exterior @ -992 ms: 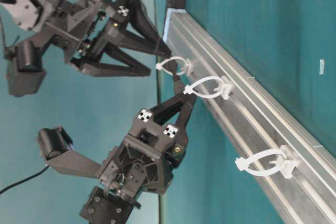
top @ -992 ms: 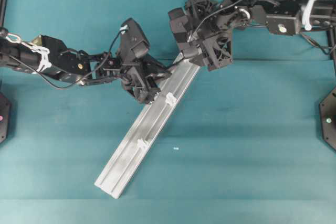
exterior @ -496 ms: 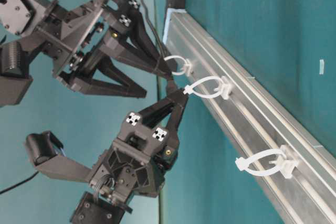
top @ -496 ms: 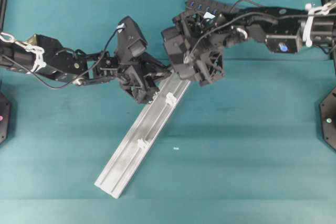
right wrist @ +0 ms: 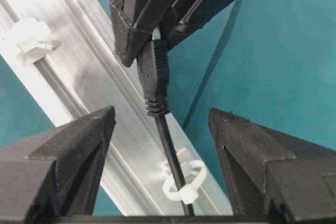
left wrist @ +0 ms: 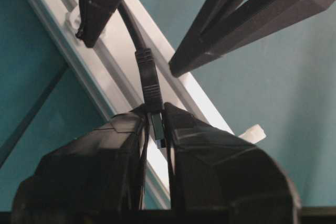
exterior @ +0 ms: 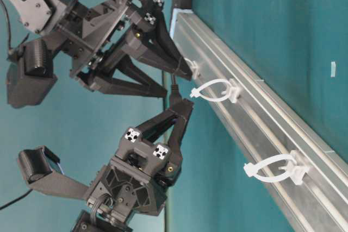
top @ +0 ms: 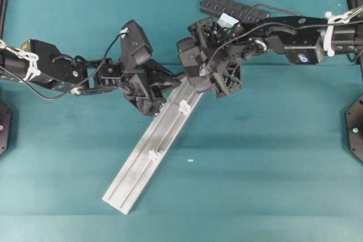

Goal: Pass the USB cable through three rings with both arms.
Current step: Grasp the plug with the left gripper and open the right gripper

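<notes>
The first ring's white loop [right wrist: 185,181] leaves some space around the USB cable [right wrist: 169,142]. The cable will slip through freely when I push it toward the second ring.
The silver rail [top: 139,168] lies slantwise and carries the three rings. The USB cable [right wrist: 171,157] runs through the first ring [right wrist: 184,180] at the rail's upper end. My left gripper [left wrist: 156,113] is shut on the cable's plug [left wrist: 148,80], just short of the second ring [exterior: 215,91]. My right gripper [right wrist: 161,116] is open and straddles the cable between the plug and the first ring, touching nothing. The third ring [exterior: 272,169] sits farther down the rail with nothing through it. In the overhead view both grippers crowd the rail's top, and the first ring is hidden there.
The black multi-port hub [top: 232,11] lies behind the right arm, beyond the rail's upper end. Teal cloth [top: 272,157] covers the table. A tiny pale scrap [top: 190,160] lies right of the rail. Loose black arm wires hang along both arms.
My right gripper has slid left and down along the rail onto the cable, and its jaws have narrowed a little. My left gripper has drawn the plug slightly back from the second ring.
</notes>
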`<state>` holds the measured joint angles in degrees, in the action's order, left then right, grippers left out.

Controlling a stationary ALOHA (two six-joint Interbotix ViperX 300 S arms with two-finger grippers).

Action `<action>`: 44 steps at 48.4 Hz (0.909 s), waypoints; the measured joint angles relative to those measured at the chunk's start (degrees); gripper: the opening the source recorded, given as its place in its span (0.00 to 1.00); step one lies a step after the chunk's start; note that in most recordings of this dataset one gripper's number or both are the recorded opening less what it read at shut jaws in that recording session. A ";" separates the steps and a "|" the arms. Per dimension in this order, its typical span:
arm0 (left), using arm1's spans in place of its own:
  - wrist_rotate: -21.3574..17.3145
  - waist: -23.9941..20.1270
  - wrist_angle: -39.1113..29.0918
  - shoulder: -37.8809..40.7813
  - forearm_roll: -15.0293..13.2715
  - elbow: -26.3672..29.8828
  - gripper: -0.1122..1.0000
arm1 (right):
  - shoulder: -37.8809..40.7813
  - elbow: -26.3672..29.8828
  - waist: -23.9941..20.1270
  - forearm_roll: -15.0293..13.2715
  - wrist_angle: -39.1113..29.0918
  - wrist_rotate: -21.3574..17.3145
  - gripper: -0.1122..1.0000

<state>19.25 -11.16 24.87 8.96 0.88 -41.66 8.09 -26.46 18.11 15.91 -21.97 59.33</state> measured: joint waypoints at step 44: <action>-0.09 0.62 0.00 0.00 0.00 0.00 0.18 | 1.49 0.97 -0.18 -5.27 -0.09 0.09 0.18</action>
<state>19.16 -10.55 24.87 8.96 0.88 -41.66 9.58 -25.49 17.93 10.63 -22.06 59.41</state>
